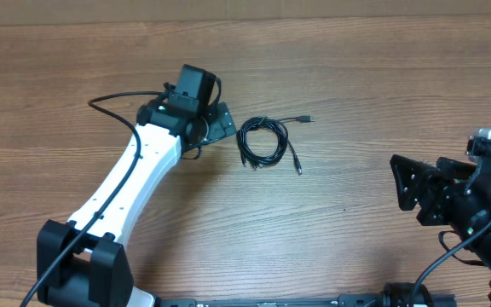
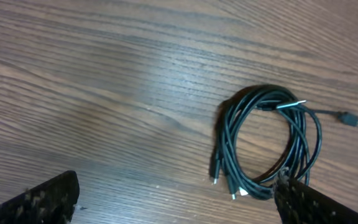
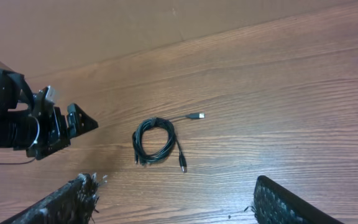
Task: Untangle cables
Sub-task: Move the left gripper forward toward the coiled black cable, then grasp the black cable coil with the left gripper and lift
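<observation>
The robot's left gripper is beside the coil, which lies flat and far from the right gripper, so next the left gripper pinches the coil's near side and lifts it first.
The cables lie as one small coil of thin black cords on the wooden table, with one plug end trailing to the right and another pointing down. My left gripper hovers just left of the coil, open and empty. In the left wrist view the coil sits ahead and to the right, its lower edge close by the right finger; the left gripper has bare wood between its jaws. My right gripper is far to the right, open and holding nothing. Its wrist view shows the coil well ahead of the right gripper.
The white left arm stretches from the lower left towards the coil, with a thick black arm cable looping beside it. The table's far edge runs along the top. Bare wood lies between the coil and the right arm.
</observation>
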Robot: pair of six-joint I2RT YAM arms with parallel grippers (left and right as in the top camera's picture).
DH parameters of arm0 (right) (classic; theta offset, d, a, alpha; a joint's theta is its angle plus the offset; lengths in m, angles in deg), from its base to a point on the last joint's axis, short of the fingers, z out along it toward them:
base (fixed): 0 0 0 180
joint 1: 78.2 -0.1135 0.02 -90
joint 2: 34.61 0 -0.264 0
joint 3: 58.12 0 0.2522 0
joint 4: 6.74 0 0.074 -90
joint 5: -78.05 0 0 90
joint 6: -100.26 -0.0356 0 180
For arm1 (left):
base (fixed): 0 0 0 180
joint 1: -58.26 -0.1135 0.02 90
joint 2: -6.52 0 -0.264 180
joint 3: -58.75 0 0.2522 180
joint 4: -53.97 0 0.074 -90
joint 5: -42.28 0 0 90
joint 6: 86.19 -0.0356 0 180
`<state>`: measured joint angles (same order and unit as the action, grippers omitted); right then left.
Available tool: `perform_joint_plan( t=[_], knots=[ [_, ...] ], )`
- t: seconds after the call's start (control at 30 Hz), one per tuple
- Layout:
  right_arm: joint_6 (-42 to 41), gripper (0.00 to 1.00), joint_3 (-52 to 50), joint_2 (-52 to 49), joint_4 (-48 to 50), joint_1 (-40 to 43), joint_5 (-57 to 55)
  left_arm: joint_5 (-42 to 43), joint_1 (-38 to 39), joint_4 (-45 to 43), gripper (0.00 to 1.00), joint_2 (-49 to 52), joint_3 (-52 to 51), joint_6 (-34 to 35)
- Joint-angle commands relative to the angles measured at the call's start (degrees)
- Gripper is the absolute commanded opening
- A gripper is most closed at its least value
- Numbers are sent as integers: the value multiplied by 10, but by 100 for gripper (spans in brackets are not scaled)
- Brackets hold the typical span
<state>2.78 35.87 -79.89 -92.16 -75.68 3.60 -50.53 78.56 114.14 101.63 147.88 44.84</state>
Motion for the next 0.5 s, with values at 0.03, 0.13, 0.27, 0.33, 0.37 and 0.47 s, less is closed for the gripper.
perform_joint_plan(
  t=[0.03, 0.13, 0.27, 0.33, 0.37, 0.47],
  knots=[
    [1, 81, 11, -1, -4, -2, -5, -23, 28, -33, 100, 21, 5, 40],
    [1, 82, 11, -1, -7, -2, -5, -29, 48, -60, 100, 42, 5, 40],
    [4, 83, 11, -1, -18, -2, -14, -55, 69, -89, 100, 75, 5, 40],
    [4, 82, 11, -1, -23, -2, -20, -70, 76, -90, 100, 95, 5, 40],
    [4, 82, 11, -1, -23, -2, -20, -71, 78, -92, 100, 105, 5, 40],
    [4, 35, 11, -1, -22, -2, -20, -70, 79, -92, 100, 136, 5, 42]
  ],
)
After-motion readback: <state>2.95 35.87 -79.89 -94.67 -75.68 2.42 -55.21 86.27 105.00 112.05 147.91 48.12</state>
